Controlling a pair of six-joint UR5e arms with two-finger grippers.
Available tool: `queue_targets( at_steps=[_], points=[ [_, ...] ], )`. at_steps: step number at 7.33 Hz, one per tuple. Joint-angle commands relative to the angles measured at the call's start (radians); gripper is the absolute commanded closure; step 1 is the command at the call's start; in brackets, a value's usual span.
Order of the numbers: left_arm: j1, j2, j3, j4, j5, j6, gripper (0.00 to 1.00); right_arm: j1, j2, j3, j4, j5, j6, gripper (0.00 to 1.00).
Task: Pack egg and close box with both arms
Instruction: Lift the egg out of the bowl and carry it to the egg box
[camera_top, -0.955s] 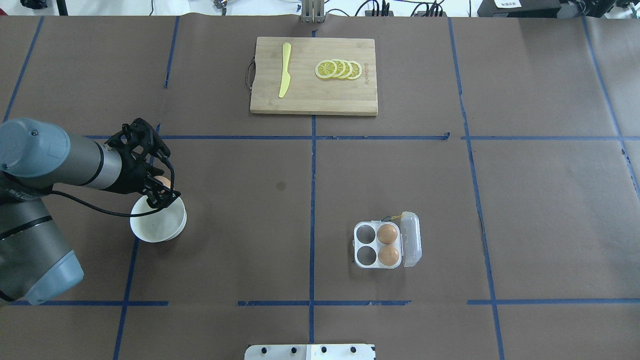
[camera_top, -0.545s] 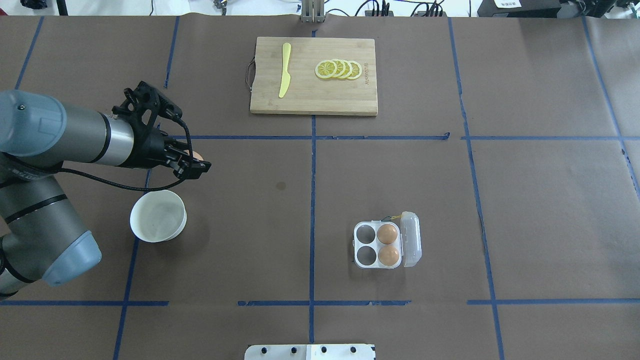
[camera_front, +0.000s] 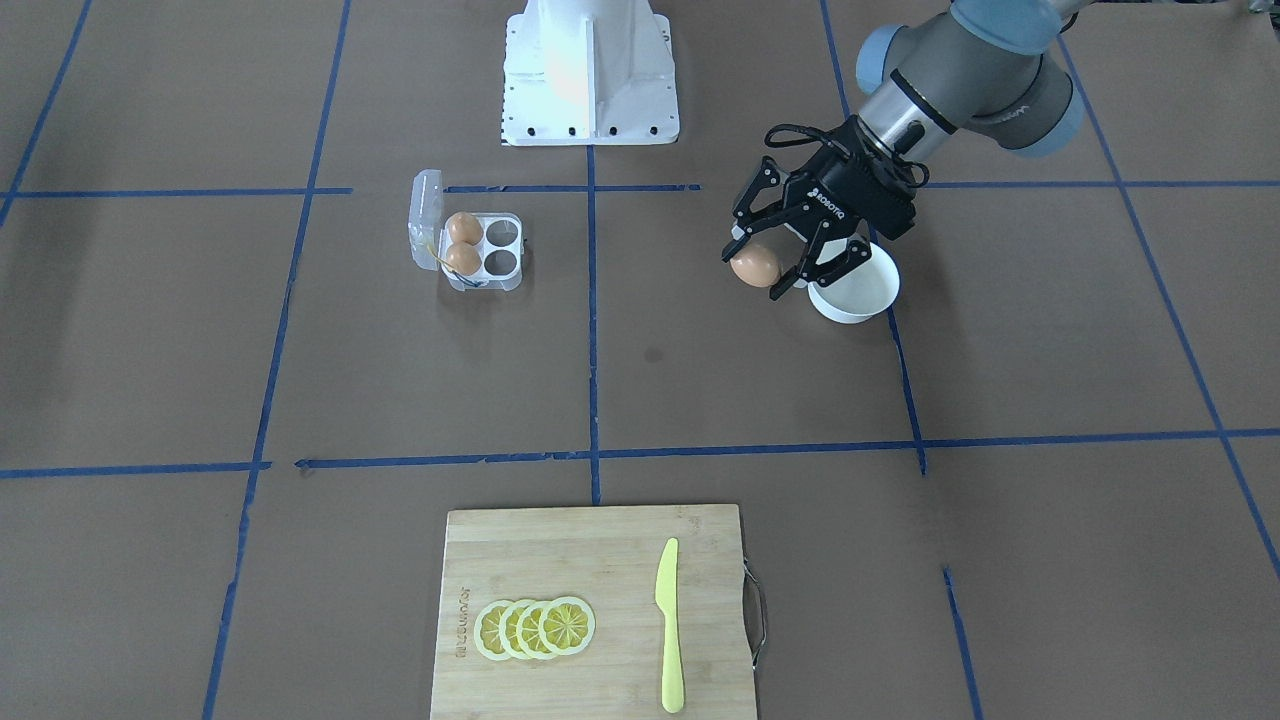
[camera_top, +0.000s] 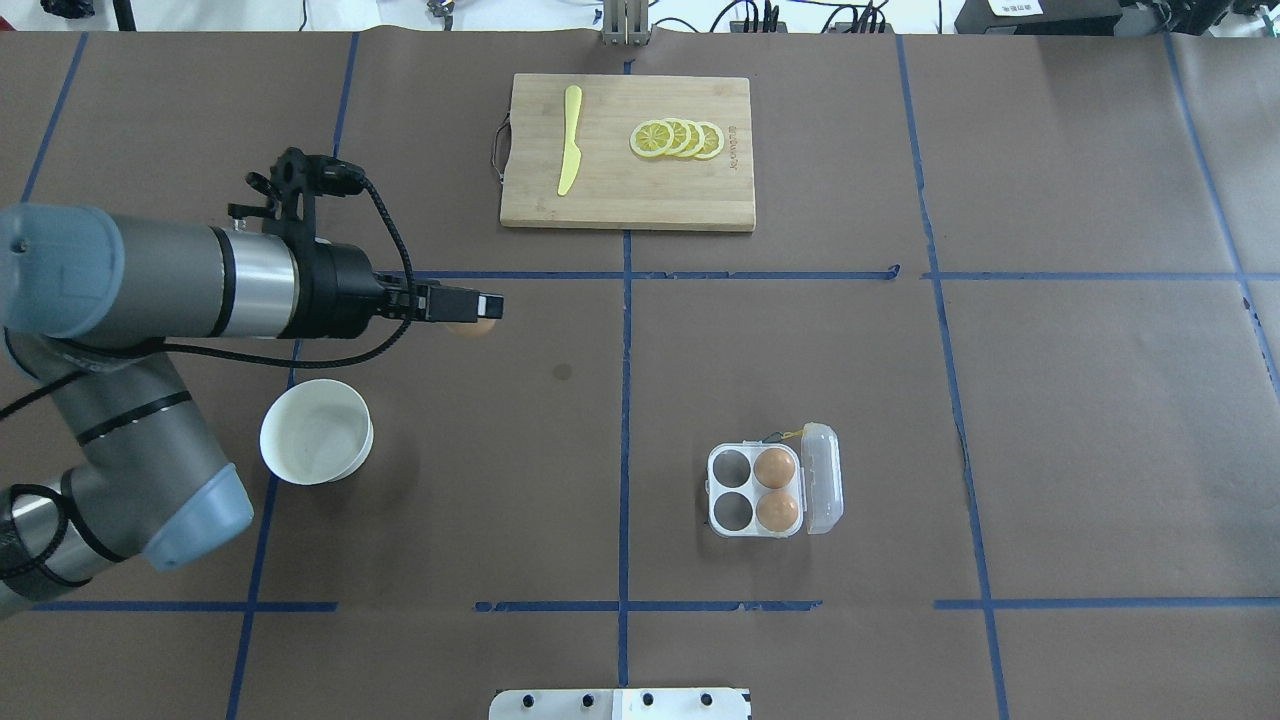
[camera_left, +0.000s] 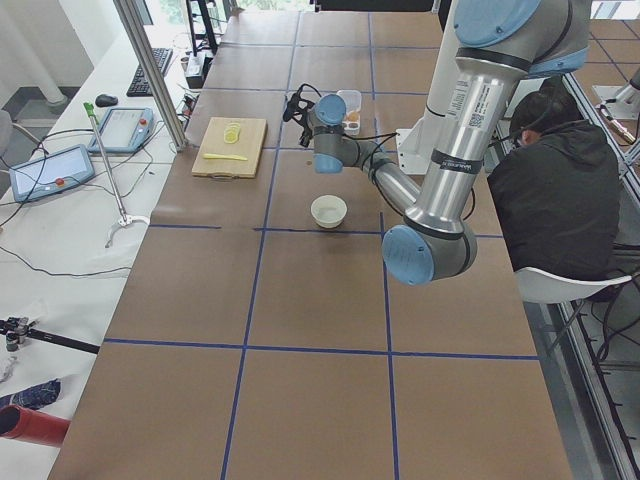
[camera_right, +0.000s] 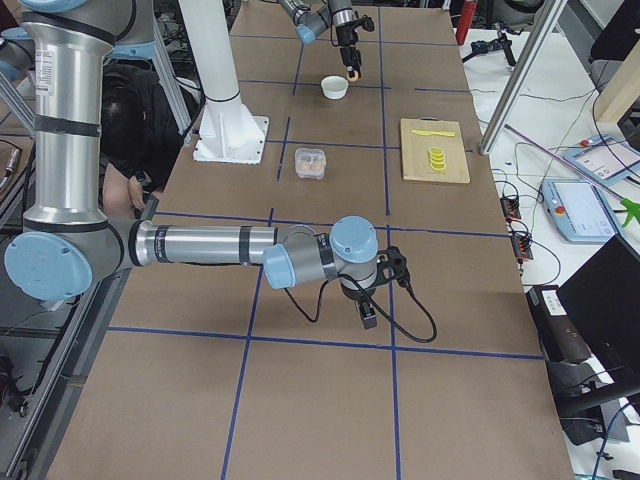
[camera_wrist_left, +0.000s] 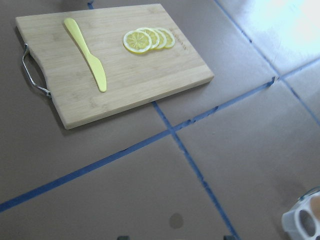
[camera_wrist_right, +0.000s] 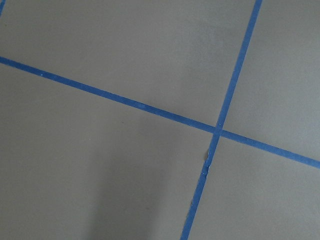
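Observation:
My left gripper should keep on toward the box, its lid open and the empty cells (camera_front: 501, 247) facing the egg, then let it go in an empty cell (camera_front: 501, 232).
My left gripper (camera_front: 757, 272) is shut on a tan-brown egg (camera_front: 752, 266) and holds it above the table, beside the white bowl (camera_front: 868, 296). In the overhead view the gripper (camera_top: 486, 306) points right, with the egg (camera_top: 480, 327) just showing under it. The clear egg box (camera_top: 711, 487) stands right of centre with its lid (camera_top: 822, 478) open. It holds two eggs (camera_top: 774, 467) in the cells nearest the lid, and the other two cells are empty. My right gripper (camera_right: 367, 316) shows only in the exterior right view, low over the table; I cannot tell its state.
The white bowl (camera_top: 316, 432) looks empty and stands near the left arm. A wooden cutting board (camera_top: 628, 190) at the far middle carries lemon slices (camera_top: 677, 138) and a yellow knife (camera_top: 570, 140). A corner of the box shows in the left wrist view (camera_wrist_left: 300, 222).
My left gripper has lifted the egg out of the bowl and carried it to the right and away from the bowl. The box has not moved.

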Motion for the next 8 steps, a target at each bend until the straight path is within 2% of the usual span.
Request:
queue_targets(
  at_steps=[1, 2, 3, 4, 6, 8],
  points=[
    [0.146, -0.076, 0.069, -0.163, 0.150, -0.273, 0.76, 0.000, -0.002, -0.001, 0.000, 0.000, 0.000, 0.00],
    [0.269, -0.114, 0.095, -0.196, 0.321, -0.329, 0.76, 0.000, -0.003, -0.001, 0.000, 0.000, 0.000, 0.00],
    [0.357, -0.166, 0.129, -0.198, 0.451, -0.334, 0.75, 0.000, -0.005, -0.001, 0.000, 0.000, 0.000, 0.00],
    [0.405, -0.206, 0.170, -0.198, 0.531, -0.340, 0.73, 0.000, -0.005, -0.001, 0.000, -0.001, 0.000, 0.00],
    [0.470, -0.289, 0.291, -0.198, 0.649, -0.386, 0.72, 0.002, -0.005, -0.004, 0.000, 0.000, 0.000, 0.00],
    [0.478, -0.321, 0.352, -0.198, 0.676, -0.418, 0.71, 0.002, -0.006, -0.004, 0.000, -0.001, 0.000, 0.00]
  ],
)
